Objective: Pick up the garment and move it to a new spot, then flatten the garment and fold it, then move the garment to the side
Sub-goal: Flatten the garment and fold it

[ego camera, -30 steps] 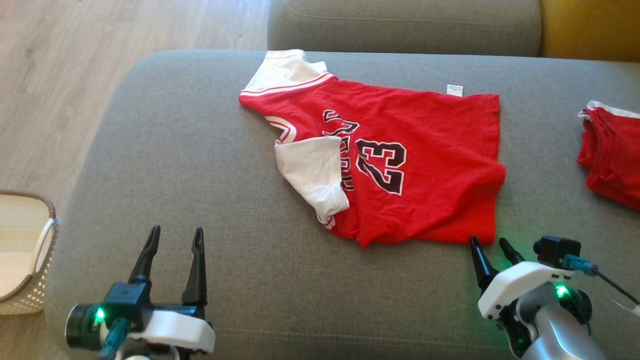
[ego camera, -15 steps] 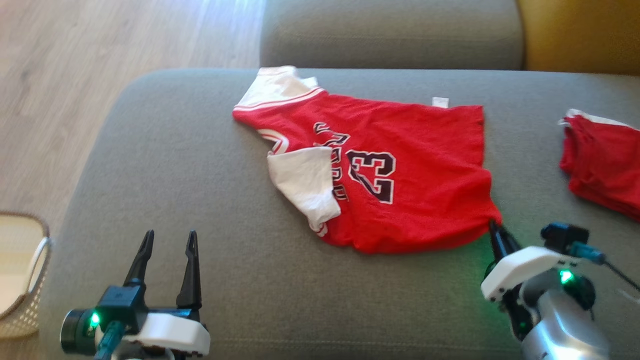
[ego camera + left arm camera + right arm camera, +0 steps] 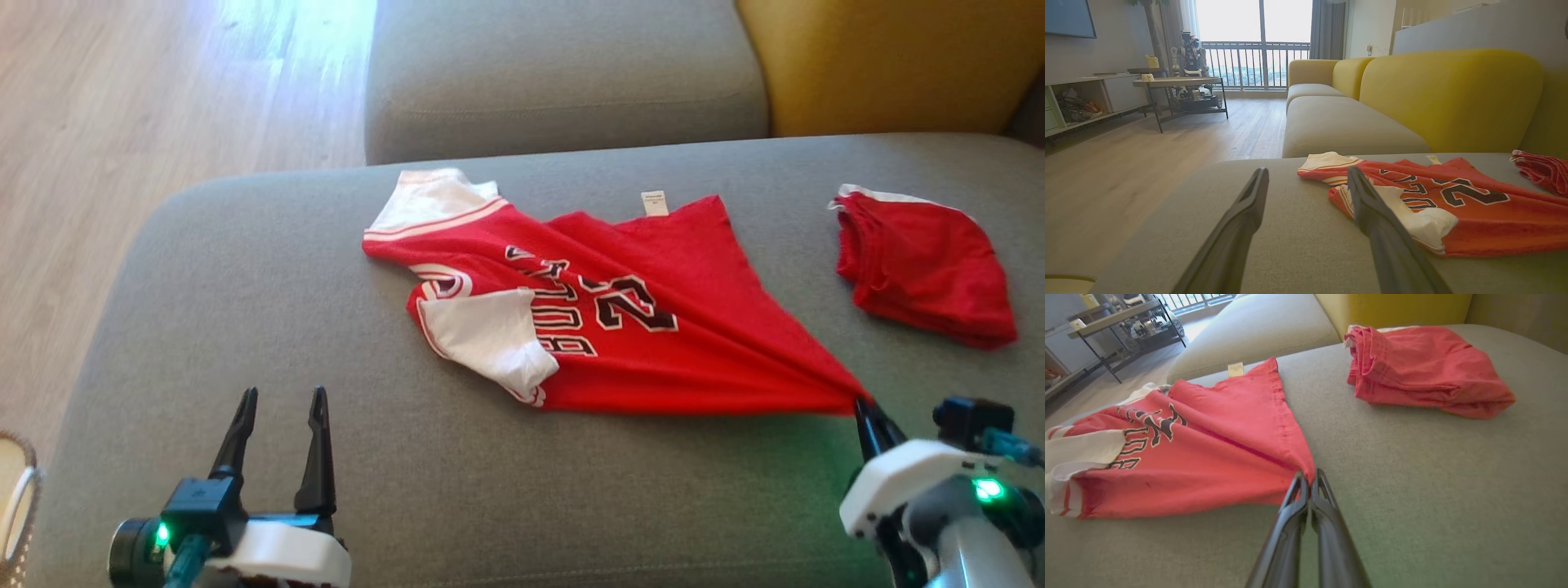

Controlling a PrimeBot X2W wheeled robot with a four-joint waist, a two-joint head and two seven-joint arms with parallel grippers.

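Note:
I expect the jersey's bunched collar [image 3: 442, 281] to open out when I lift and pull the white sleeve [image 3: 491, 338], because the sleeve is turned back over the lettering.
The garment [image 3: 620, 327] is a red jersey with white sleeves and the number 23, lying on the grey sofa seat [image 3: 269, 327]. Its near right hem corner is pulled into a point toward the lower right. My right gripper [image 3: 864, 406] is shut on that corner; in the right wrist view the two fingers [image 3: 1309, 477] pinch the red cloth [image 3: 1208, 457]. My left gripper [image 3: 279, 398] stands open at the lower left, apart from the jersey. In the left wrist view its fingers [image 3: 1306, 175] frame bare cushion, with the jersey [image 3: 1453, 204] to their right.
A second red garment [image 3: 922, 265] lies folded on the seat at the right. A yellow sofa back [image 3: 890, 57] and a grey cushion [image 3: 555, 73] stand behind. A woven basket [image 3: 16, 506] is on the wooden floor [image 3: 122, 122] at the lower left.
My right gripper went from open to shut on the jersey's near right corner and pulled it toward the lower right, stretching the cloth. The head camera has shifted. The left gripper stayed open.

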